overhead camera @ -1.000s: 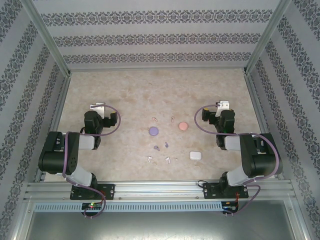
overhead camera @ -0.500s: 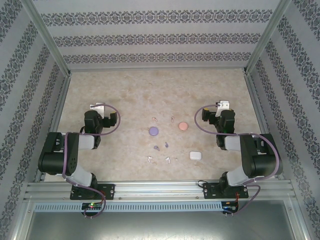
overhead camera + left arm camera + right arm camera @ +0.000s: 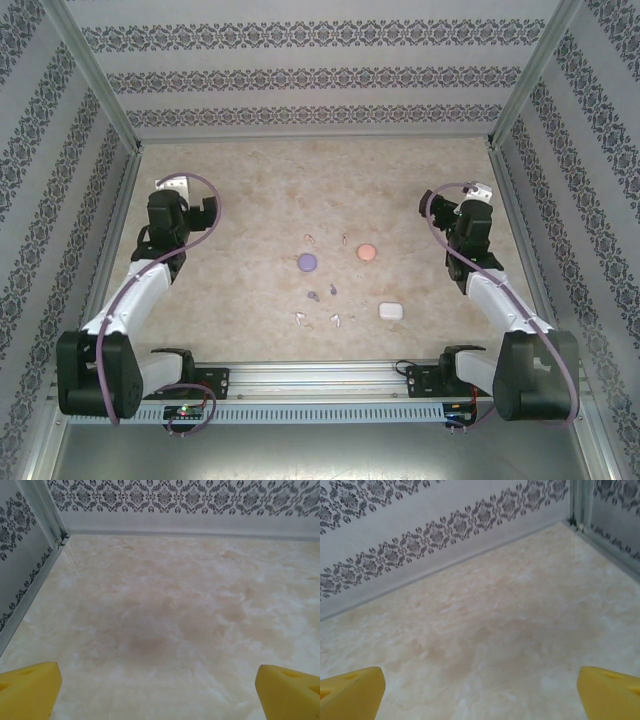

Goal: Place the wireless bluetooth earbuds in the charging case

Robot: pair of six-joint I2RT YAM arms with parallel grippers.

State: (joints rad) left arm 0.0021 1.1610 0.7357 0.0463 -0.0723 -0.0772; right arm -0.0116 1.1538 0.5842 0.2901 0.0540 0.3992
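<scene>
The white case (image 3: 391,311) lies away from the white earbuds, so the robot's open right gripper should keep heading toward the case until its fingers close around the case's ends.
Three charging cases lie mid-table in the top view: a round purple case (image 3: 307,262), a round pink case (image 3: 366,252) and a white case (image 3: 390,311). Tiny earbuds are scattered among them: a pale pink earbud (image 3: 311,239) and its twin (image 3: 345,239), a purple earbud (image 3: 313,296) beside another (image 3: 333,289), and a white earbud (image 3: 299,319) near its mate (image 3: 337,321). My left gripper (image 3: 176,198) (image 3: 160,692) is far to their left, open and empty. Far to their right, my right gripper (image 3: 476,200) (image 3: 480,695) is open and empty too. Yellow fingertips (image 3: 30,687) (image 3: 607,692) frame bare table.
Patterned walls enclose the marbled table (image 3: 260,190) on three sides, with metal posts at the far corners (image 3: 128,140). The left wrist view looks at the far left corner (image 3: 62,535), the right wrist view at the far right corner (image 3: 575,522).
Both arms have stretched out from their folded pose. Each gripper has moved farther from the bases and outward toward its side wall. The cases and earbuds have not moved.
</scene>
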